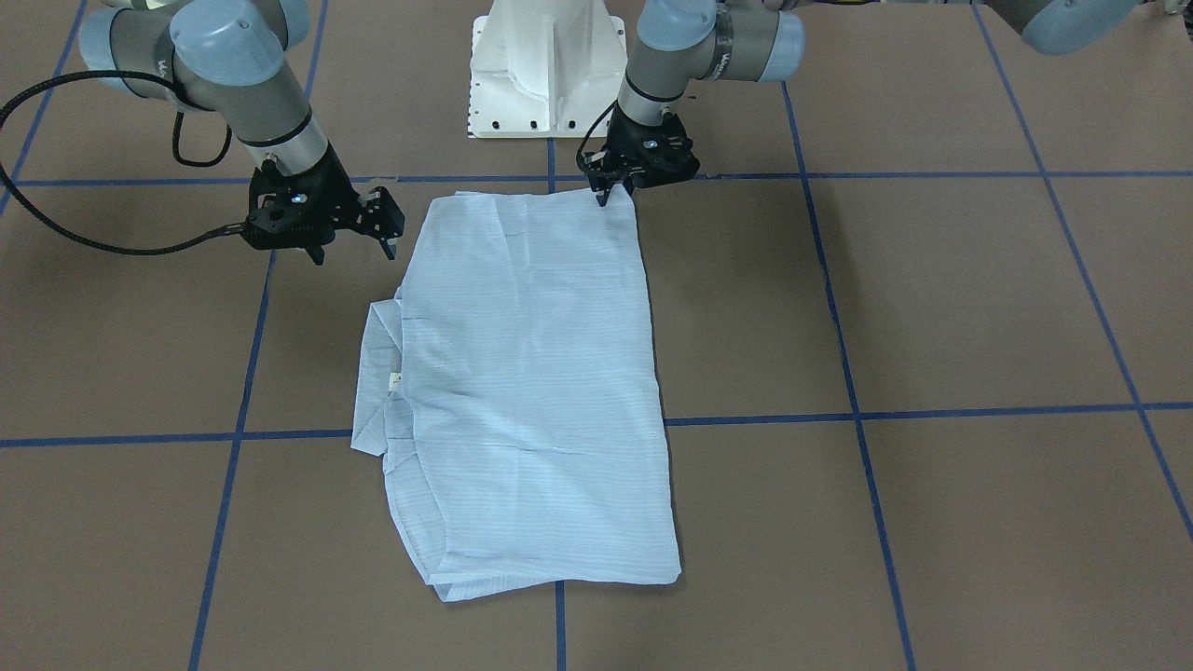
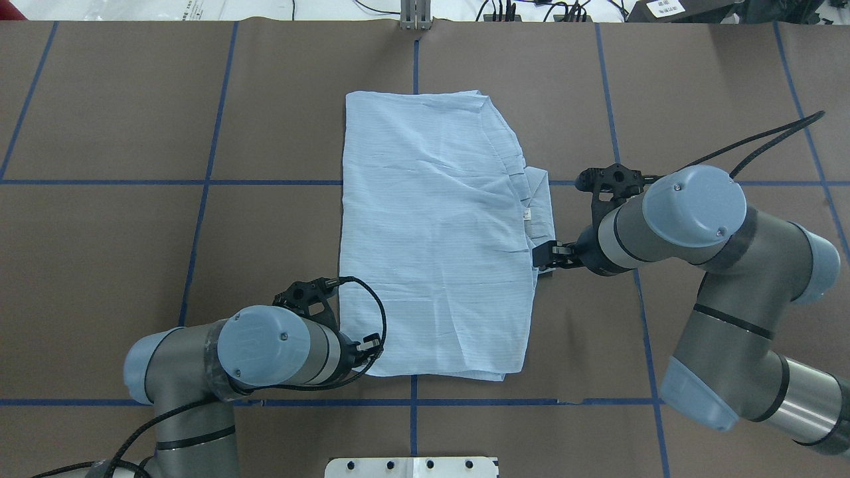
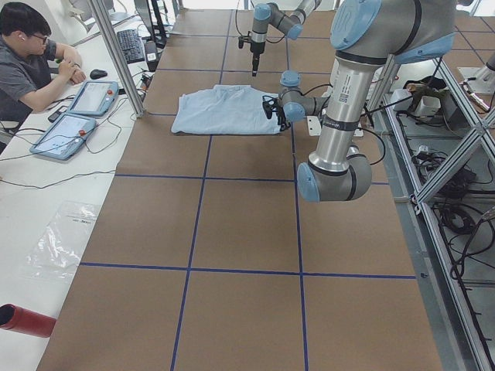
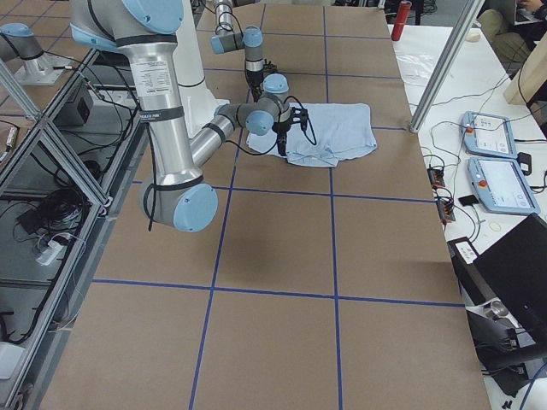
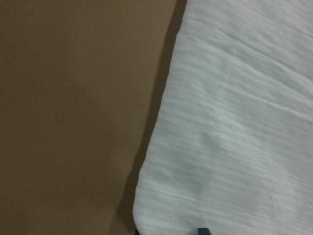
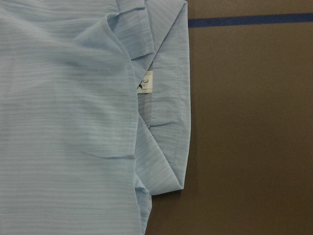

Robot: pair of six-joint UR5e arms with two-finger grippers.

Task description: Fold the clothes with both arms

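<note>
The collar pokes out halfway (image 1: 403, 375) along the side of the shirt. It will fold over on itself and cover its white tag when I fold the shirt.
The light-blue pinstriped shirt (image 1: 541, 373) (image 2: 431, 232) lies folded into a tall rectangle on the brown table. Its collar (image 6: 168, 98) and white tag (image 6: 146, 82) stick out on the robot's right side. My left gripper (image 1: 610, 194) (image 2: 370, 345) is down at the shirt's near left corner with its fingers close together on the cloth edge; the left wrist view shows blurred cloth (image 5: 234, 122) from very close. My right gripper (image 1: 354, 244) (image 2: 548, 255) is open and empty, just off the shirt's right edge beside the collar.
The white pedestal base (image 1: 545, 75) stands right behind the shirt's near edge. Blue tape lines (image 1: 839, 415) grid the table. An operator (image 3: 31, 62) sits with tablets (image 3: 77, 108) on a white side table past the far edge.
</note>
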